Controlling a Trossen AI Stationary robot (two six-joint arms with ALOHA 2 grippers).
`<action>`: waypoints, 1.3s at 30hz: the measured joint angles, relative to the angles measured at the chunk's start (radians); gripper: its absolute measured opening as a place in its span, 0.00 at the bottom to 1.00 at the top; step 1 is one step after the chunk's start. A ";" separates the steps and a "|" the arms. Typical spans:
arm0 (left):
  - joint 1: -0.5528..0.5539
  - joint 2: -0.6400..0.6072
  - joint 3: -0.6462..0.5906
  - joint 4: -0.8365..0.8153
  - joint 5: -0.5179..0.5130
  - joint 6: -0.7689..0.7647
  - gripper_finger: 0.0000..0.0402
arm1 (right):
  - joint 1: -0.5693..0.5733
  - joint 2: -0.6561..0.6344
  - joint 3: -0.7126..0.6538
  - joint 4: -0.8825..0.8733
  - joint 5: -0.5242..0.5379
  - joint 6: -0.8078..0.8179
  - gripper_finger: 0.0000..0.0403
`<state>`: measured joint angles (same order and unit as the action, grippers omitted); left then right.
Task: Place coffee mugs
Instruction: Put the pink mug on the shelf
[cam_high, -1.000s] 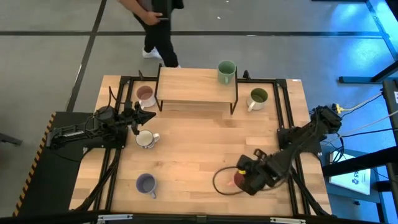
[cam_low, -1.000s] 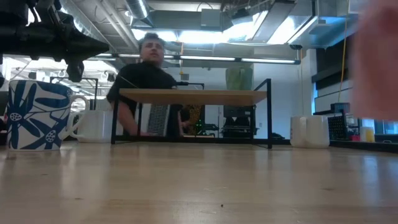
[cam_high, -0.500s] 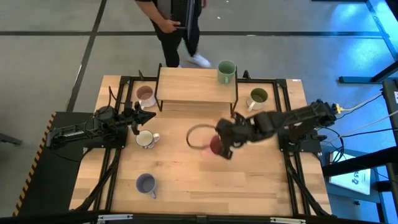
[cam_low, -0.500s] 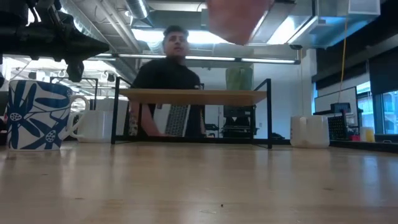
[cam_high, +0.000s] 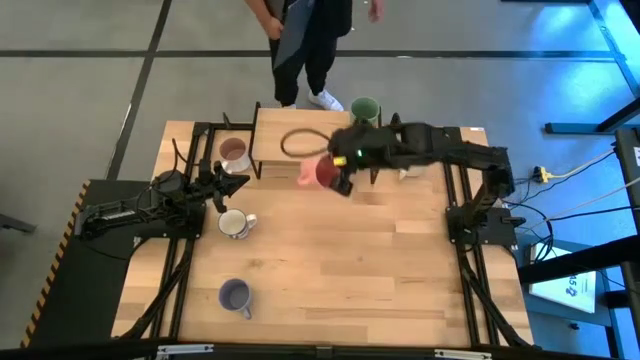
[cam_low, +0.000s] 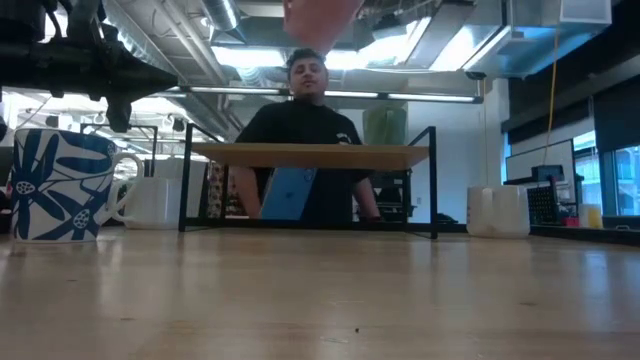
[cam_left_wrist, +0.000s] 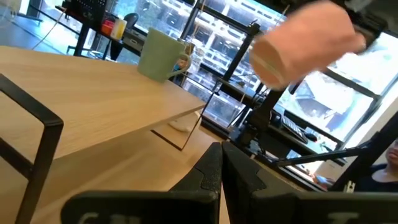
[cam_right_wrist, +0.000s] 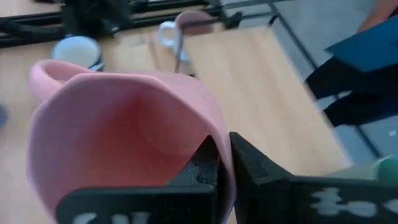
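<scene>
The coral pink mug (cam_low: 320, 22) is hanging higher than the shelf, so the robot's right gripper should keep carrying it to the open wood (cam_high: 317, 126) next to the green mug until it stands flat.
My right gripper (cam_high: 338, 175) is shut on the coral pink mug (cam_high: 318, 172), held in the air at the near edge of the raised wooden shelf (cam_high: 300, 122). A green mug (cam_high: 364, 115) stands on the shelf's right end. The dusty pink mug (cam_high: 234, 153) stands left of the shelf. The white mug with a blue pattern (cam_high: 234, 223) and the purple-blue mug (cam_high: 236, 296) stand on the table's left half. My left gripper (cam_high: 236, 183) waits shut and level, between the dusty pink mug and the patterned one. My right arm covers the olive-green mug. My right gripper pinches the coral pink mug's wall at the rim (cam_right_wrist: 217, 127), one finger inside (cam_right_wrist: 204, 163) and one outside, on the side away from the handle (cam_right_wrist: 43, 71). The fingers slant down toward the far left. The mug is lifted clear and tilted, with its mouth toward the wrist.
A person (cam_high: 310, 40) holding a laptop stands just beyond the table's far edge. A black cable loop (cam_high: 298, 143) hangs over the shelf beside my right gripper. The shelf's black legs (cam_low: 433, 180) and frame rails edge the table. The table's near middle (cam_high: 330, 280) is bare wood.
My right gripper has swung from the table's near right, up and toward the far edge, to the shelf's near edge. It turned at the wrist and carried the coral pink mug clear of the table. The person has stepped toward the right behind the table.
</scene>
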<state>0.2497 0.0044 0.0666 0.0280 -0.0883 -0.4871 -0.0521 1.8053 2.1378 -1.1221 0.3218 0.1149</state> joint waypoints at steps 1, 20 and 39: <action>0.000 0.000 0.000 0.000 0.000 0.005 0.00 | -0.019 0.014 0.026 -0.008 -0.006 -0.023 0.01; 0.001 0.000 0.000 -0.015 0.000 0.026 0.00 | -0.266 0.191 0.172 -0.120 -0.105 -0.195 0.01; 0.001 0.000 0.000 -0.021 -0.005 0.027 0.00 | -0.336 0.248 0.172 -0.160 -0.161 -0.361 0.01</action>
<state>0.2504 0.0044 0.0666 0.0067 -0.0929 -0.4603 -0.3886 2.0536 2.3096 -1.2826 0.1605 -0.2463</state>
